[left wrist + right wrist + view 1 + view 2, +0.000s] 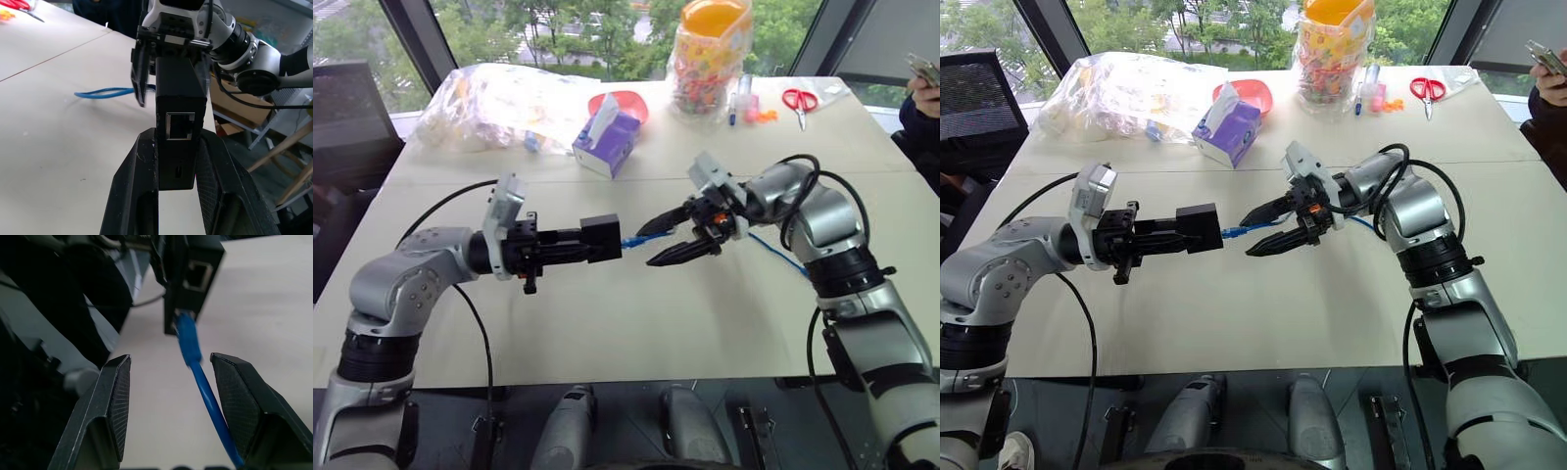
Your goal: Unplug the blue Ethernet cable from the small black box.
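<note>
My right gripper needs to line up its fingers and grip the plug itself (pixel 1234 232) firmly before it pulls, because they sit crooked around the blue Ethernet cable (pixel 1259 226) behind the plug.
My left gripper (pixel 581 246) is shut on the small black box (pixel 604 235), held level above the table. The left wrist view shows the box (pixel 178 83) clamped between both fingers (pixel 137 176), an empty port facing the camera. The blue Ethernet cable (pixel 188 340) has its plug seated in a port on the box's far side. My right gripper (pixel 646 248) is open, its fingers (pixel 115 401) on either side of the cable just behind the plug, not touching it. From there the cable (pixel 773 250) trails onto the table past my right arm.
On the beige table (pixel 607 323), farther back, stand a purple tissue box (pixel 607 137), a crumpled plastic bag (pixel 499 103), a red bowl (pixel 628 98), a jar of sweets (pixel 710 54) and red scissors (pixel 800 101). A person's hand (pixel 925 83) is at the far right edge.
</note>
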`<state>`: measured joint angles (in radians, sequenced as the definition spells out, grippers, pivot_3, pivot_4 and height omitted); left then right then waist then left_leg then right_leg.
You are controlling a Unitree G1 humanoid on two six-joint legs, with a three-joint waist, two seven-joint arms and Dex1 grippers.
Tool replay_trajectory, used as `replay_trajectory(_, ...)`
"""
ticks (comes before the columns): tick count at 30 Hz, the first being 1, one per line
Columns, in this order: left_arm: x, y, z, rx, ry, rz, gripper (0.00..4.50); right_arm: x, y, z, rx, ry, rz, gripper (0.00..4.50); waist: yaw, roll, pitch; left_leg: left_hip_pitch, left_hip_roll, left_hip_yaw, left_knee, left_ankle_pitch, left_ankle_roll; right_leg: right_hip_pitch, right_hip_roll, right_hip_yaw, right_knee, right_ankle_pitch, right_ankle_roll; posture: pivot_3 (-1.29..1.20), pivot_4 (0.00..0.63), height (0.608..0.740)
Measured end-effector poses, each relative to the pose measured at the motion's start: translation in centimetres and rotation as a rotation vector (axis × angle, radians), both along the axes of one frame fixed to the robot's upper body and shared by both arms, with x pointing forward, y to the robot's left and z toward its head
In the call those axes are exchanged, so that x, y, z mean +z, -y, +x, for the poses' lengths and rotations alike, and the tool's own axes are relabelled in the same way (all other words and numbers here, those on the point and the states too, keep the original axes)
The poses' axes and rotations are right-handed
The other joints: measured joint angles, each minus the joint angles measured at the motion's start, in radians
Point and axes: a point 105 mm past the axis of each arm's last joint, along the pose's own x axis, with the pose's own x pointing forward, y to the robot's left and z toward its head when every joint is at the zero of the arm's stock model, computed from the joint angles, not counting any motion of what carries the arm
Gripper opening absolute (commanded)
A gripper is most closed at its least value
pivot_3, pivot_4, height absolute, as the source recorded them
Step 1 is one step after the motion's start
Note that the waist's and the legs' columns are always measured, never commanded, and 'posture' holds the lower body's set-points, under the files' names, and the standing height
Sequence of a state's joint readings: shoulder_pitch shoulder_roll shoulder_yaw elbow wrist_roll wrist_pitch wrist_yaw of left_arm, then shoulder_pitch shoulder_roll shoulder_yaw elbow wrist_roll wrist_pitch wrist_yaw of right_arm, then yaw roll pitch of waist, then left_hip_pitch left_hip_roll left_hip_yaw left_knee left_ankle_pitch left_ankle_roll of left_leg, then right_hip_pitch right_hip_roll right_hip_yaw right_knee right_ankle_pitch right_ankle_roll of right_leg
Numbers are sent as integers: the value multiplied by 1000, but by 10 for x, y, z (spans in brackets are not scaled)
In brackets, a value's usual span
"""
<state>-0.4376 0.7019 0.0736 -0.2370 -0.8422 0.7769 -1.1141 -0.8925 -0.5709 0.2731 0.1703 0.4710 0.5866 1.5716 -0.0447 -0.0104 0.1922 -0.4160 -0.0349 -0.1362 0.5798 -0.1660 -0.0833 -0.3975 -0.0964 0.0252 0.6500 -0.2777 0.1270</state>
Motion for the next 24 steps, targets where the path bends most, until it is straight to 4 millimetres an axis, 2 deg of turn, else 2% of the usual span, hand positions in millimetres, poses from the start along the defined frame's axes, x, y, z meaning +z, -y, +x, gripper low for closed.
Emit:
replay_trajectory(12,3,0,-1,13,22,6,445,0,-12,-4,-9,-123,25,2653,2,0,0,-3,0,0,0,0,0,-2,0,0,0,0,0,0,150,726)
replay_trajectory(15,3,0,0,20,24,5,445,-1,-13,-2,-24,-127,26,1873,1,0,0,-3,0,0,0,0,0,-2,0,0,0,0,0,0,150,726)
replay_trajectory(17,3,2,-2,12,30,4,445,-1,-13,1,-50,-126,23,817,1,0,0,-3,0,0,0,0,0,-3,0,0,0,0,0,0,150,726)
replay_trajectory(18,4,2,-3,8,33,4,445,-1,-13,2,-54,-124,23,461,1,0,0,-3,0,0,0,0,0,-3,0,0,0,0,0,0,150,726)
replay_trajectory(24,3,3,-3,10,33,3,445,-1,-13,2,-62,-133,14,461,1,0,0,-4,0,0,0,0,0,-3,0,0,0,0,0,0,150,726)
